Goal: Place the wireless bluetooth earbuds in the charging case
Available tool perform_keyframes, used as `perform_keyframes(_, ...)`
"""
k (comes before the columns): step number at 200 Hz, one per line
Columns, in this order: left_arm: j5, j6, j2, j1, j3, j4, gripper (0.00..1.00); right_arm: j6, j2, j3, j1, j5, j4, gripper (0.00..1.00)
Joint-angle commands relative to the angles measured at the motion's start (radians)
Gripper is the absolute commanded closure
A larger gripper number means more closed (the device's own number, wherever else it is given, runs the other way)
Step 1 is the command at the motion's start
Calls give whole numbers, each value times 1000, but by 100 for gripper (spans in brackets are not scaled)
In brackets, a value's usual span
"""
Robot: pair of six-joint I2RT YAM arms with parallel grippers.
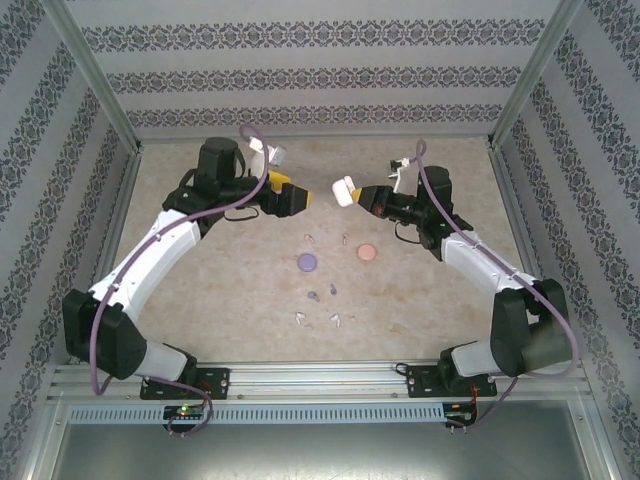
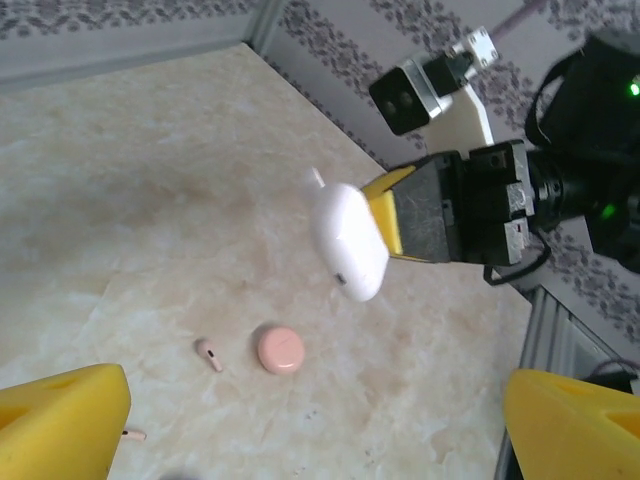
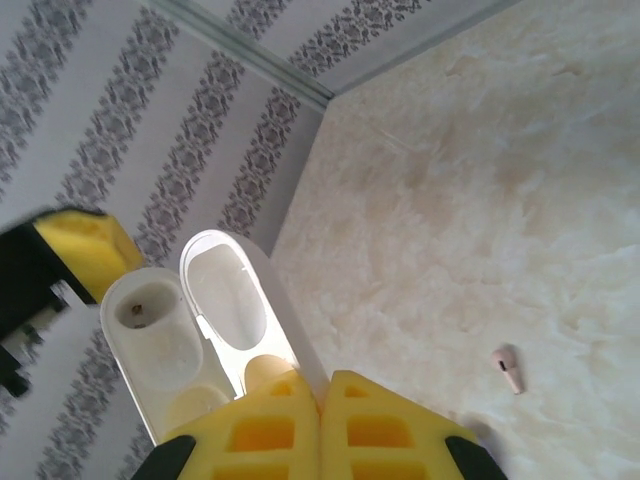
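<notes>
My right gripper is pinching the white charging case's lid edge (image 3: 270, 368) over the case's open end, so next my left gripper takes the case's base (image 3: 160, 345) to free my right gripper for the earbuds.
An open white charging case (image 3: 200, 320) hangs in the air, pinched at its lid edge by my right gripper (image 3: 322, 385), which is shut on it. From the left wrist view the same case (image 2: 348, 240) floats above the table in that gripper (image 2: 382, 215). My left gripper (image 2: 320, 440) is open wide with nothing between its fingers, facing the case a short way off (image 1: 297, 198). Tiny earbuds lie on the table: pink ones (image 2: 208, 353), purple ones (image 1: 313, 296) and white ones (image 1: 300, 320).
A round pink case (image 2: 279, 350) and a round purple case (image 1: 307, 262) lie shut on the marble-patterned table (image 1: 200, 290). Patterned walls and metal frame posts (image 1: 125, 125) close in the back and sides.
</notes>
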Motion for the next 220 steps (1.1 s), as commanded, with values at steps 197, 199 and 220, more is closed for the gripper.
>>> perform_keyframes(197, 330, 460, 530, -10, 580, -703, 27, -587, 223, 400, 63, -189, -591, 100)
perform_keyframes(199, 330, 461, 531, -10, 580, -705, 27, -587, 224, 402, 65, -188, -594, 100)
perform_keyframes(220, 338, 475, 532, -11, 580, -720, 31, -593, 234, 413, 71, -181, -602, 100)
